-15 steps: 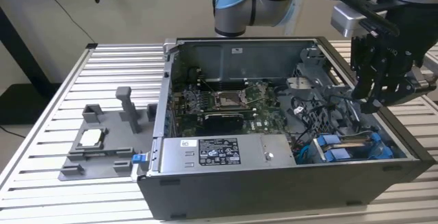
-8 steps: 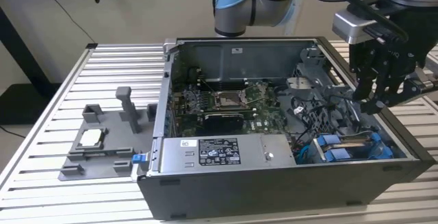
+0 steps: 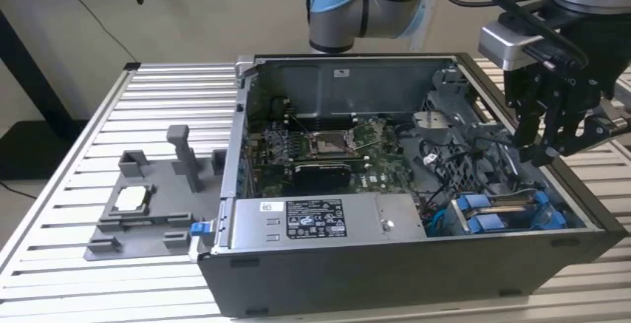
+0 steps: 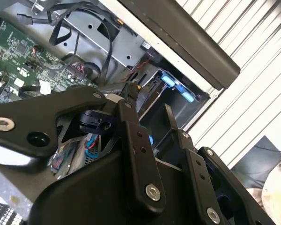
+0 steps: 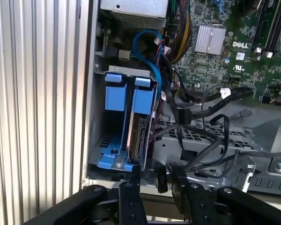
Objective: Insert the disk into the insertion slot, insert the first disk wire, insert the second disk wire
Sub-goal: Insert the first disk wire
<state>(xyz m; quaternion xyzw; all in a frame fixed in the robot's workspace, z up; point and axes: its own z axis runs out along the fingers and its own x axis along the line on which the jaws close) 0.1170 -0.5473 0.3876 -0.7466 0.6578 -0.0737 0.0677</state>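
My gripper will carry the small black connector [image 5: 160, 177] to the disk, and the connector's wire should stay curved and slack, because a wide loose loop [image 5: 217, 143] lies beside the cage.
The disk [image 5: 139, 133], silver in its blue carrier, stands on edge inside the insertion slot [image 5: 96, 140], a dark grey cage with blue parts. In the exterior view the slot [image 3: 552, 216] is at the case's near right corner, with the disk [image 3: 510, 205] between blue tabs. My gripper [image 3: 540, 153] hangs just above and behind that cage. In both wrist views its fingers [image 5: 136, 180] stand apart, so the gripper [image 5: 157, 176] is open. A small black connector [image 5: 160, 180] shows in the gap, apart from both fingers. Black wires [image 5: 201, 112] loop loose beside the cage.
The open computer case [image 3: 394, 279] lies on a slatted metal table [image 3: 168, 101]. Inside it are a motherboard [image 3: 335, 149] and a grey box with a black-and-white sticker [image 3: 306, 219]. A grey fixture [image 3: 138, 205] stands at the exterior view's left. A blue cable [image 5: 150, 51] arcs near the cage.
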